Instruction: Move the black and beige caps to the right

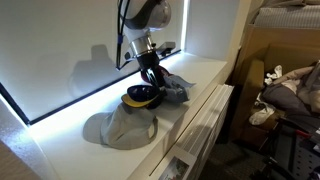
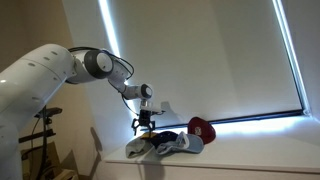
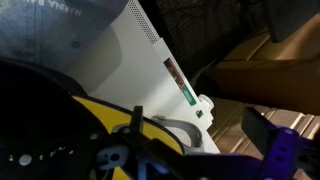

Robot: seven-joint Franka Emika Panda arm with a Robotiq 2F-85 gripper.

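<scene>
Next, my gripper needs to go down to the black cap, because my gripper's open fingers still hang above the edge of the black cap's yellow brim.
The black cap, with a yellow underside to its brim, lies on the white top; it also shows in an exterior view. The beige cap lies next to it, toward the near end, and shows in an exterior view. My gripper hangs right over the black cap, fingertips down at it, also in an exterior view. In the wrist view the gripper is open, its fingers spread, with the black cap below and left of them.
A grey-blue cap lies just beyond the black one. A red cap sits further along the top. The white top ends at a front edge with a radiator below. A lit window blind backs the top.
</scene>
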